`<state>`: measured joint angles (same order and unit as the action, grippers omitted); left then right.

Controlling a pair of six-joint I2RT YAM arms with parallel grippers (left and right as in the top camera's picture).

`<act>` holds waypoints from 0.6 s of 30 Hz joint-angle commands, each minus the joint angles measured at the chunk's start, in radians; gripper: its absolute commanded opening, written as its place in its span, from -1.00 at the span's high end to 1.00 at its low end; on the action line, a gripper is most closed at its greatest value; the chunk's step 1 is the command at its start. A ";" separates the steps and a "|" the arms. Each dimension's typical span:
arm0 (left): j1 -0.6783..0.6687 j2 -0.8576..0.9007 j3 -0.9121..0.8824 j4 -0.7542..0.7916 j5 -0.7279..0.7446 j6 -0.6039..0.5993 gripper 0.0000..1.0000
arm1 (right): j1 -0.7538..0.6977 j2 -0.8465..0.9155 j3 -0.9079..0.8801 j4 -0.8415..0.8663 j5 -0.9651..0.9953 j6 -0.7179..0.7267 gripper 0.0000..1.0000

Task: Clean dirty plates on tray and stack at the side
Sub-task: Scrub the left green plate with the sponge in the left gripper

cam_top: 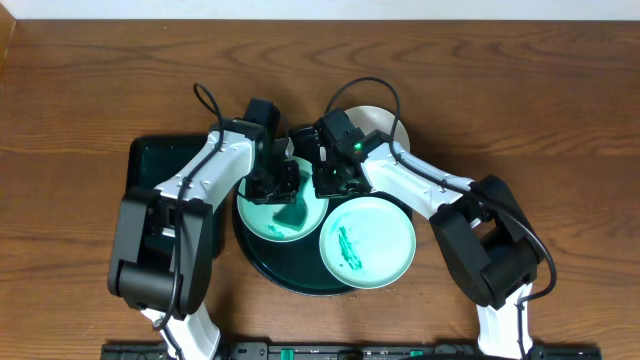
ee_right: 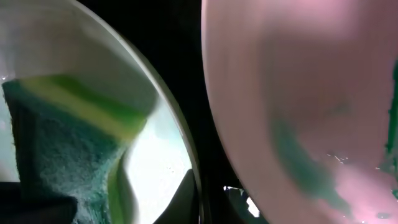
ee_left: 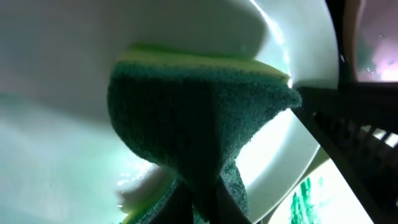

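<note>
The sponge's corner (ee_left: 287, 93) is close to the robot's right gripper at the mint plate's rim, so the left gripper should wipe back toward the plate's rim (cam_top: 243, 214) near the rectangular dark tray.
The round dark tray (cam_top: 288, 270) holds two mint plates. The left mint plate (cam_top: 268, 222) is under both grippers. My left gripper (cam_top: 285, 190) is shut on a green and yellow sponge (cam_top: 294, 213) and presses it onto this plate; the sponge fills the left wrist view (ee_left: 199, 118) between the fingers (ee_left: 199, 208). My right gripper (cam_top: 326, 185) pinches the same plate's rim (ee_right: 194, 177). The right mint plate (cam_top: 367, 240) has a teal smear. The white plate (cam_top: 386, 122) lies at the back, partly hidden by the right arm.
A rectangular dark tray (cam_top: 150, 165) lies to the left of the round tray, under the left arm. In the right wrist view a pinkish-looking plate (ee_right: 298, 93) with a teal smear sits right beside the held rim. Wooden table (cam_top: 560, 120) lies all around.
</note>
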<state>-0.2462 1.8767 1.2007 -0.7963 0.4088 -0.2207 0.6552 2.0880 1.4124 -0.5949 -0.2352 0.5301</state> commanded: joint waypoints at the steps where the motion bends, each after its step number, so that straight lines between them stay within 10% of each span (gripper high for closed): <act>1: 0.024 0.012 -0.005 0.003 -0.174 -0.119 0.86 | -0.002 0.024 0.013 0.000 -0.002 -0.011 0.96; 7: 0.044 0.012 -0.005 -0.044 -0.522 -0.328 0.85 | -0.002 0.024 0.013 0.000 -0.002 -0.011 0.95; 18: -0.024 0.012 -0.005 -0.065 -0.397 -0.278 0.85 | -0.002 0.024 0.013 0.001 -0.002 -0.011 0.95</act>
<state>-0.2619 1.8698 1.2068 -0.8516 0.0357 -0.5259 0.6552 2.0880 1.4124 -0.5930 -0.2367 0.5301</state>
